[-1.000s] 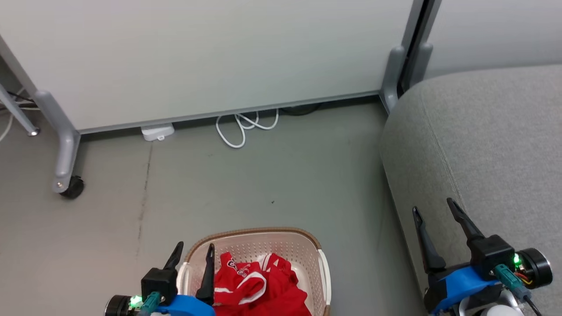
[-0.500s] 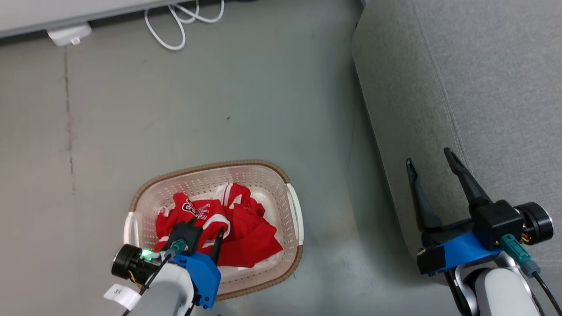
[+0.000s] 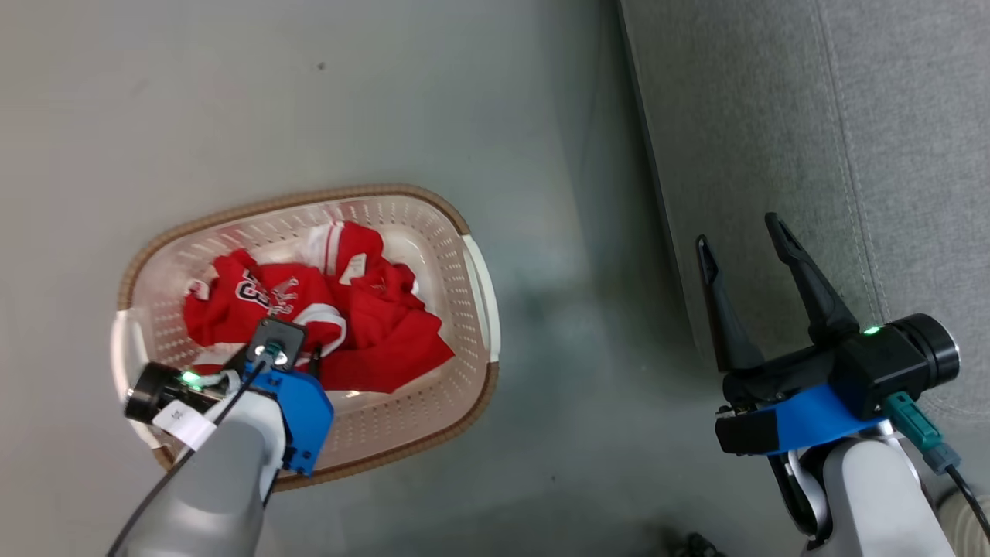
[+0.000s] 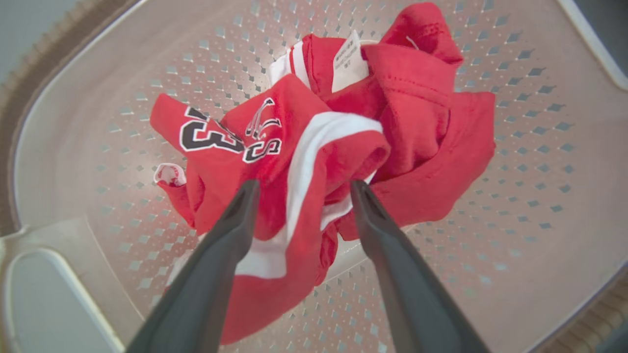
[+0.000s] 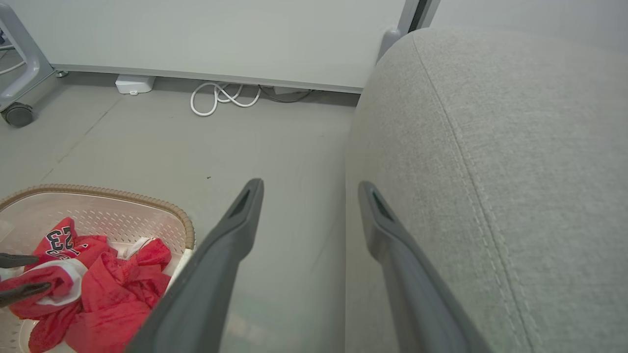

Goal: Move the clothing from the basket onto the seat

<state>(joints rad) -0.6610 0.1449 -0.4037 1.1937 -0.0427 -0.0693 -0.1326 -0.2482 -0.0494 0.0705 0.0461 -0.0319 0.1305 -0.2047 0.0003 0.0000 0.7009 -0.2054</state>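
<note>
I expect the printed clothing to come away alone when I lift it, because a plain red heap with a white tag lies beside the printed clothing.
The basket stands on the floor at the left, cream and perforated with a brown rim, also seen as basket. Crumpled red clothing with white trim and a printed number lies in it. My left gripper points down into the basket. It is open, its fingers astride a red-and-white fold of the clothing; whether they touch it is unclear. My right gripper is open and empty over the front edge of the grey seat. In the right wrist view the right gripper straddles the seat edge.
Bare grey floor lies between basket and seat. In the right wrist view a white partition stands at the back. A looped white cable, a small white box and a caster wheel lie at its foot.
The head camera has tilted down, so the whole picture shifted. My left gripper has gone down into the basket, over the clothing. The right gripper has moved down and a little sideways by the seat.
</note>
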